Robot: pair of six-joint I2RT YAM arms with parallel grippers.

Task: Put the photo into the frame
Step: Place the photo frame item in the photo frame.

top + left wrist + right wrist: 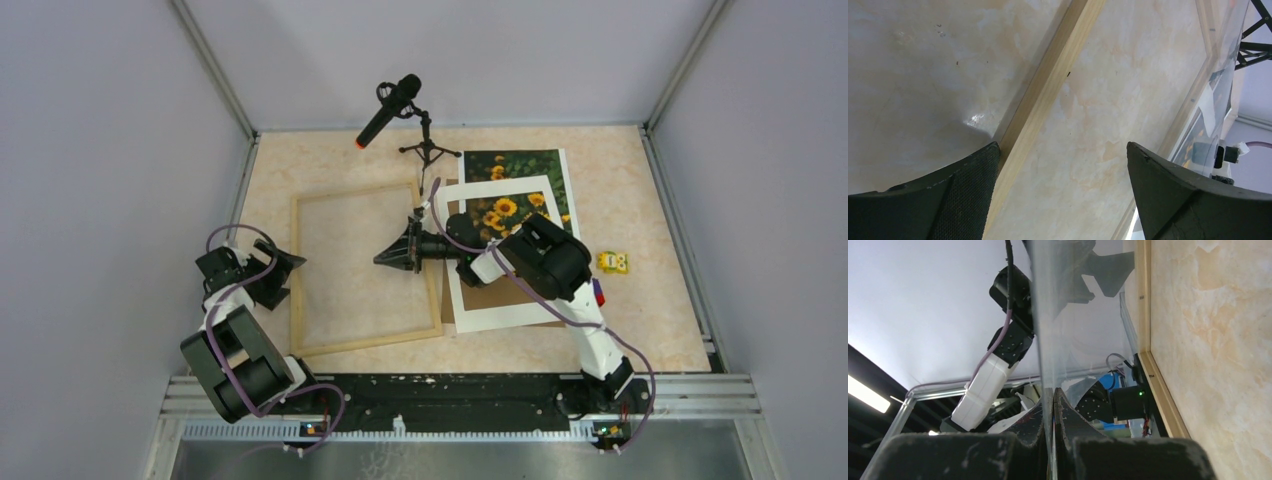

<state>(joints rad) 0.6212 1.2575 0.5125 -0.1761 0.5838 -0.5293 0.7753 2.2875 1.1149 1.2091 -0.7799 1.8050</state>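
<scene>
The clear sheet's held edge is too far in over the frame's opening. My right gripper should lower it back toward the strip next to the white mat.
The frame of light wood lies flat at centre left. My right gripper hangs over its right side, shut on the edge of a clear sheet that stands edge-on between its pads, above the frame's strip. The photo of sunflowers lies at the back right, partly under a white mat with a window. My left gripper is open at the frame's left strip, which runs just inside the left fingertip; nothing else is between the fingers.
A black microphone on a small tripod stands behind the frame. A brown backing board shows through the mat's window. A small yellow object lies at the right. Grey walls enclose the table; a metal rail runs along the front.
</scene>
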